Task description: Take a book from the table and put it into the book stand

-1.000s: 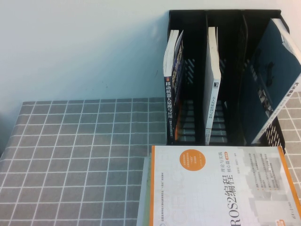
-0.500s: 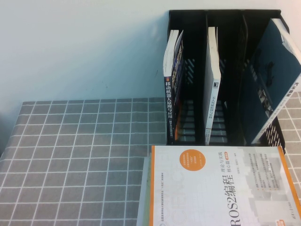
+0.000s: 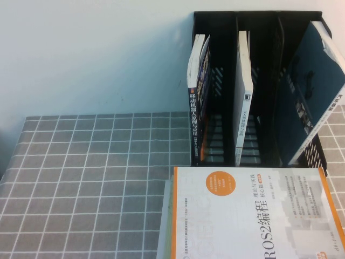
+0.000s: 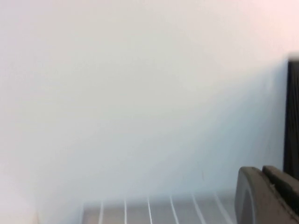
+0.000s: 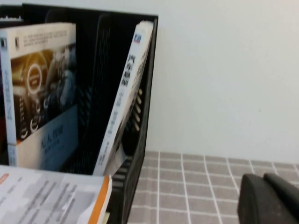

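Observation:
The grey book (image 3: 164, 221) is sticking out from under the white book's edge, so my right gripper should first push the opposite edge (image 3: 332, 206) toward my left gripper.
A white book with an orange edge (image 3: 253, 216) lies flat at the table's front right, on top of a grey book (image 3: 164, 221). It also shows in the right wrist view (image 5: 51, 196). The black three-slot book stand (image 3: 253, 15) stands behind it, with one book in each slot: a white and blue one (image 3: 197, 97), a white one (image 3: 242, 97) and a leaning dark teal one (image 3: 310, 91). Neither gripper shows in the high view. My left gripper (image 4: 262, 175) is shut and empty, facing the wall. My right gripper (image 5: 264, 179) is shut and empty, to the right of the stand (image 5: 145, 93).
The table has a grey checked cloth (image 3: 81, 178), bare on the left half. A pale wall is right behind the stand. The stand's black edge (image 4: 293, 116) shows in the left wrist view.

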{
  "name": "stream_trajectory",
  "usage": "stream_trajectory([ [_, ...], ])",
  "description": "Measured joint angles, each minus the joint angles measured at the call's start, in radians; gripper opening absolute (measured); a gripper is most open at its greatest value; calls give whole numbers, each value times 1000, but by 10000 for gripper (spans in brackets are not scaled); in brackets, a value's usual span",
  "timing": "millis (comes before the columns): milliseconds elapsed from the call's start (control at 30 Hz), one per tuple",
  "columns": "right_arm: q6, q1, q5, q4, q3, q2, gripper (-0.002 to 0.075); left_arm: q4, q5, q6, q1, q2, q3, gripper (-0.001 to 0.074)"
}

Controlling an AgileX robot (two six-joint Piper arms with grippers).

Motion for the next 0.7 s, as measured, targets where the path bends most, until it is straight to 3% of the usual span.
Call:
stream_trajectory([
  [200,-109,0,-164,6,0,0,-3,0,-241,0,0,0,0,-3],
  [367,-16,0,-304,35,0,0,-3,-2,-302,0,0,0,0,-3],
  [600,23,0,-325,61,0,0,-3,-31,-241,-113,0,-2,0,-3],
  [700,23,0,-323,63,0,0,-3,-33,-53,-115,0,-4,-13,-3],
])
